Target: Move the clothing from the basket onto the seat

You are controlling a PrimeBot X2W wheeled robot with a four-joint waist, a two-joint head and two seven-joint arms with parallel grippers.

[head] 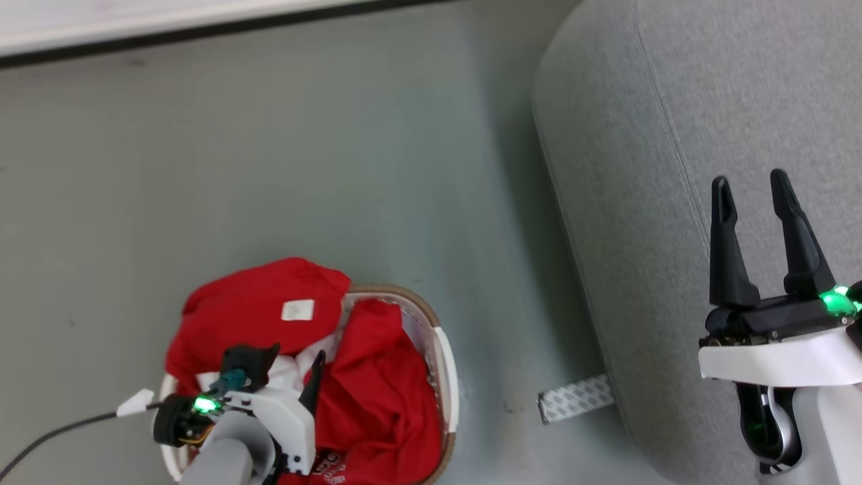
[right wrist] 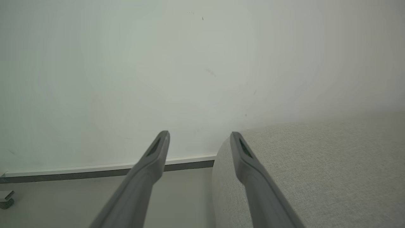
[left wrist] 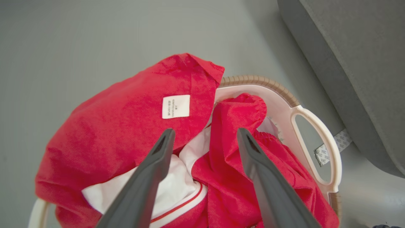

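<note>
My gripper will lift, and the jersey point(head: 376, 380) will come up whole as one sagging bundle, because a white fold point(head: 284, 370) runs between the bunched red heaps.
The clothing point(head: 269, 310) is a bright red jersey with white trim and a small white tag point(left wrist: 176, 106). It lies bunched in the white, brown-rimmed basket point(head: 446, 357) at the lower left, and part of it spills over the far-left rim. My left gripper point(head: 289, 369) hovers open just above the pile. In the left wrist view its fingers point(left wrist: 158, 164) straddle a white fold of the clothing point(left wrist: 126, 126), with nothing gripped between them. The light grey seat point(head: 673, 121) fills the right side. Over the seat, my right gripper point(head: 749, 180) is open and empty, the same as in its own view point(right wrist: 199, 136).
Grey floor separates the basket from the seat point(left wrist: 348, 47). A patterned white strip point(head: 576, 399) lies on the floor at the seat's base. A white wall with a dark baseboard point(head: 202, 30) runs along the far side. A black cable point(head: 54, 434) trails from my left wrist.
</note>
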